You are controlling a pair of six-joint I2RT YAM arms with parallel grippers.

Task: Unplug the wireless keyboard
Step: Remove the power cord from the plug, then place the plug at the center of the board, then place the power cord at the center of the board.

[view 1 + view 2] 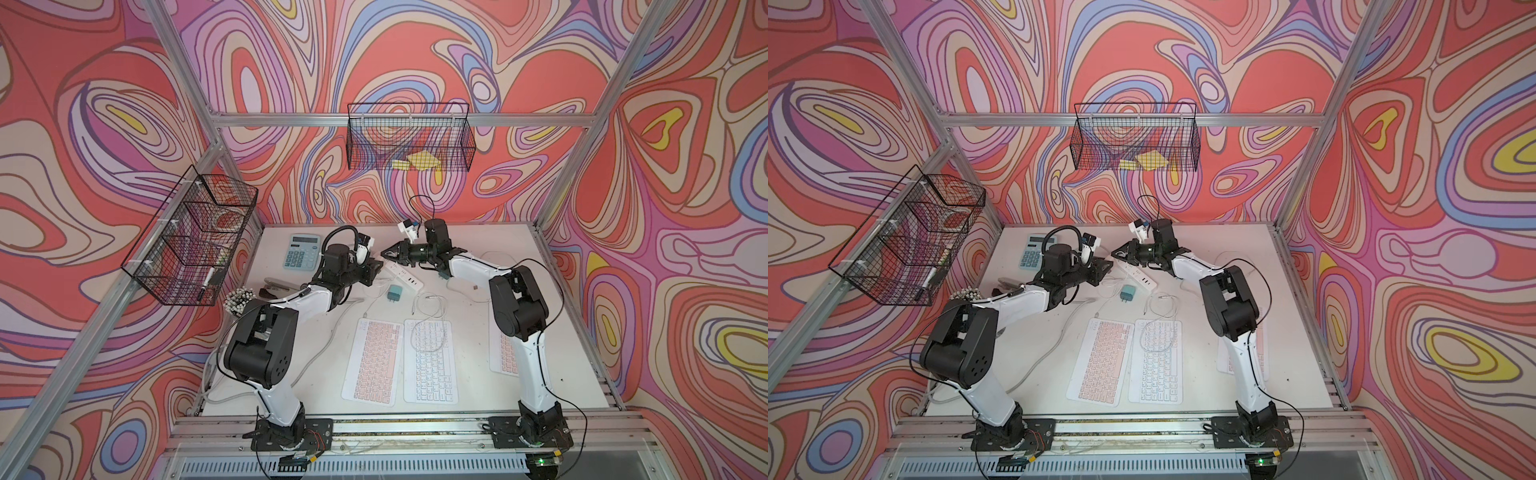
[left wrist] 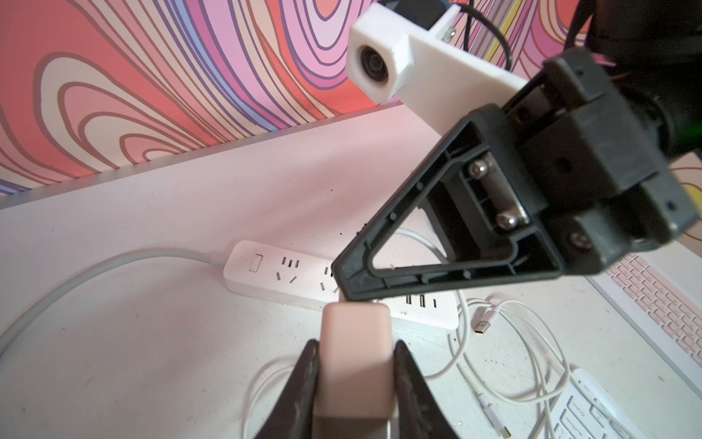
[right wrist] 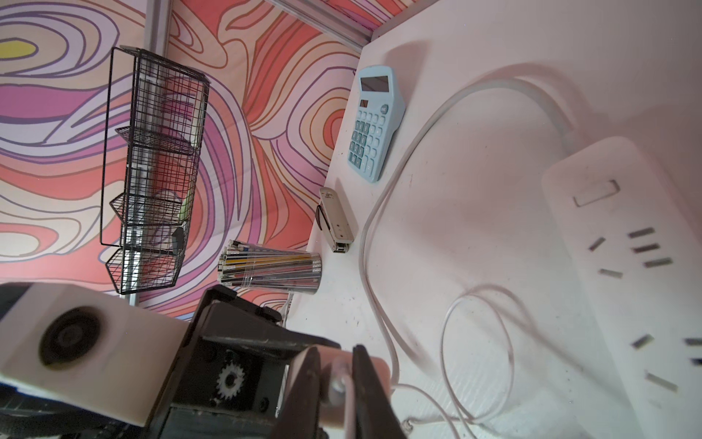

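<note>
The white cable plug (image 3: 337, 386) is still in the pale pink charger block. My right gripper should pull the plug back while my left gripper holds the block (image 2: 356, 351) still.
Three slim keyboards lie on the white table: a pink keyboard (image 1: 374, 361), a white keyboard (image 1: 430, 361), and another pink one (image 1: 503, 353) partly under my right arm. Which one is the wireless keyboard I cannot tell. Above the white power strip (image 2: 266, 273), my left gripper (image 2: 355, 349) is shut on a pale pink charger block (image 2: 355, 380). My right gripper (image 3: 337, 351) meets it from the other side, jaws closed on the white cable plug (image 3: 343, 380) at the block's end. In both top views the grippers (image 1: 376, 266) (image 1: 388, 252) nearly touch.
A teal charger (image 1: 393, 295) and loose white cables (image 1: 430, 305) lie between the strip and the keyboards. A blue calculator (image 1: 302, 251), a stapler (image 1: 278, 284) and a pencil cup (image 1: 239, 299) stand at the left. Wire baskets (image 1: 191, 237) (image 1: 409, 139) hang on the walls.
</note>
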